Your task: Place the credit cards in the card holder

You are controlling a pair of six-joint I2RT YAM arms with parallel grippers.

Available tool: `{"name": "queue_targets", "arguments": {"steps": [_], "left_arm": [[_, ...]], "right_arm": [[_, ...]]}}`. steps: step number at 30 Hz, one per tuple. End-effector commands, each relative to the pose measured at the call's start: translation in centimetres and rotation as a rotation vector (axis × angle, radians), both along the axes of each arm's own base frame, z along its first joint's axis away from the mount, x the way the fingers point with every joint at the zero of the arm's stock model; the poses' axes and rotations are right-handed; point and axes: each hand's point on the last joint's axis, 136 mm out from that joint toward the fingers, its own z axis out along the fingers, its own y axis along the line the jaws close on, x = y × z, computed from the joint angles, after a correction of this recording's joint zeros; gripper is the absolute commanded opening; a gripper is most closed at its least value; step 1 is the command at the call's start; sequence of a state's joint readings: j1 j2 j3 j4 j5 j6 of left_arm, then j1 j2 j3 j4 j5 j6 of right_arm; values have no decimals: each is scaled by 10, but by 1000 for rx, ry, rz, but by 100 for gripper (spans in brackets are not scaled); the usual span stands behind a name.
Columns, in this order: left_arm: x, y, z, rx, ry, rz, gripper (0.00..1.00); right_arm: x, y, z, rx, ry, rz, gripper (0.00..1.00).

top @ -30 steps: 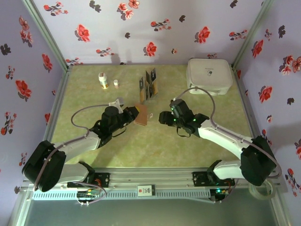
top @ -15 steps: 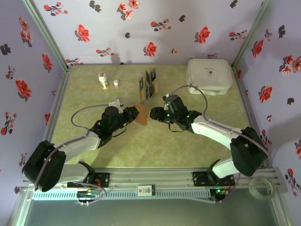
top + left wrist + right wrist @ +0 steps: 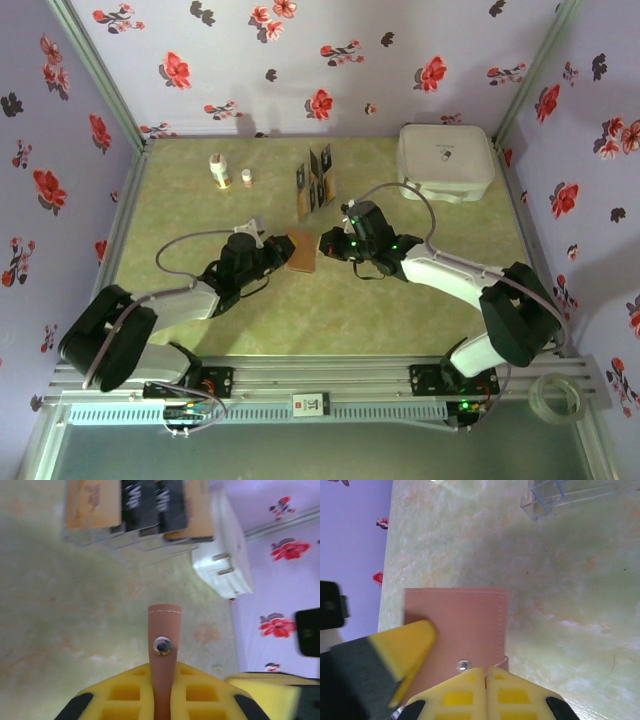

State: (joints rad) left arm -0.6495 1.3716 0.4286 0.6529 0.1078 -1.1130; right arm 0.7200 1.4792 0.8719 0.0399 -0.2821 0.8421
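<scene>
Next, my right gripper pulls the strap (image 3: 503, 664) back and opens out the cover before the cards go in, because the card holder's cover (image 3: 457, 620) is still folded shut in my left gripper.
The reddish-brown card holder (image 3: 301, 250) is held above mid-table between both grippers. My left gripper (image 3: 277, 254) is shut on it from the left. In the left wrist view a narrow brown strap with a metal snap (image 3: 163, 645) sticks out from between the yellow fingers (image 3: 125, 692). My right gripper (image 3: 326, 243) is at the holder's right edge. In the right wrist view its tips (image 3: 486, 671) are pressed together over the near edge of the card holder (image 3: 465, 620), beside a snap. Several black and gold credit cards (image 3: 318, 180) stand in a clear rack (image 3: 135, 507) behind it.
A large white rounded case (image 3: 445, 160) sits at the back right. Two small bottles (image 3: 219, 170) stand at the back left. The clear rack's corner (image 3: 555, 497) shows beyond the holder. A tape roll (image 3: 555, 396) lies off the table at the near right.
My right gripper swung left from the table's middle to the card holder's right edge and shut there. The left gripper stayed clamped on the holder, shifting slightly.
</scene>
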Motion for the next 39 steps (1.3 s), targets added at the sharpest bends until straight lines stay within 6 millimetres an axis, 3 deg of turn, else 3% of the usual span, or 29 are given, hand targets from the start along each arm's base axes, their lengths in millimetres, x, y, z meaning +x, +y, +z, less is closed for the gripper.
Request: {"name": "queue_targets", "arguments": {"steps": [1, 4, 9, 14, 21, 31, 39], "left_arm": [[1, 3, -18, 11, -9, 2, 28], [-1, -2, -29, 5, 8, -24, 45], [0, -11, -37, -30, 20, -56, 61], [0, -13, -44, -43, 29, -63, 64], [-6, -8, -50, -32, 36, -58, 65], [-7, 28, -58, 58, 70, 36, 68], [-12, 41, -45, 234, 90, 24, 74]], "right_arm": [[-3, 4, 30, 64, -41, 25, 0], [-8, 10, 40, 93, -44, 52, 0], [-15, 27, 55, 119, -57, 99, 0], [-16, 36, 50, 117, -45, 117, 0], [-17, 29, 42, 85, -47, 111, 0], [-14, 11, 26, 67, -27, 71, 0], [-13, -2, 9, 51, -8, 33, 0]]}}
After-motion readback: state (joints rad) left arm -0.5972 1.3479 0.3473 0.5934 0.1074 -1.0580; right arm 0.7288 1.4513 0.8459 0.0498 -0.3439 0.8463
